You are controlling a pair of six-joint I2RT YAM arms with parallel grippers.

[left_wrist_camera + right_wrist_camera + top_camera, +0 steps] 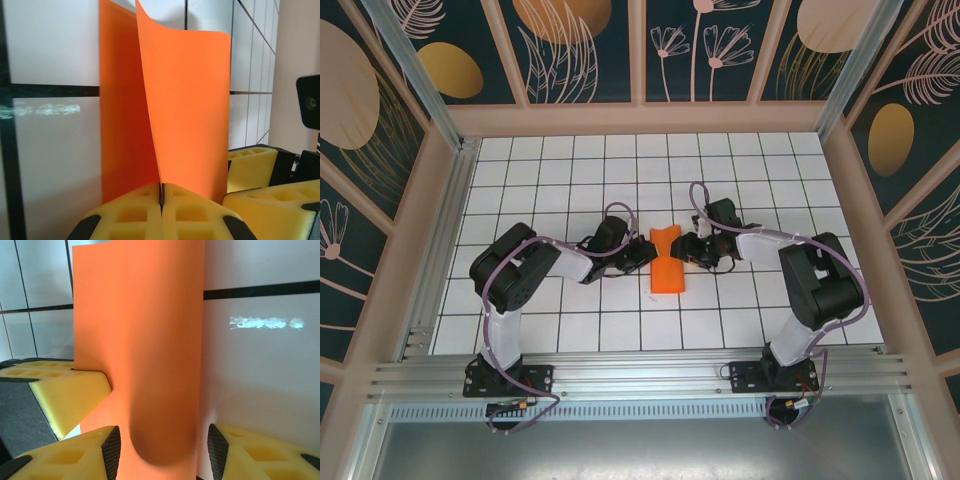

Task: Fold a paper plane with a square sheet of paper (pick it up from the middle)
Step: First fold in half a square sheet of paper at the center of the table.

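Observation:
The top flap's edge point(150, 107) is held up by my left gripper's pinch, so I should let go of it over the paper's lower layer point(124, 145) and push the flap down with closed fingers.
The square sheet of paper point(666, 270) is bright orange and lies between both grippers at the middle of the tiled table. It is bent over into a loose curl, with no paper plane shape to it. My left gripper point(645, 252) is shut on the sheet's edge, and its yellow foam pads point(135, 210) pinch the paper point(190, 100), which rises from them. My right gripper point(688, 250) stands open. Its black-tipped fingers point(111, 450) sit on either side of the rounded bulge of the paper point(145, 340), with a gap on each side.
The white grid table point(570, 170) is boxed in by dark teal, plant-patterned walls point(650, 118) at the back and both sides. An aluminium rail point(640, 375) runs along the near edge by the arm bases. The two grippers nearly touch across the sheet.

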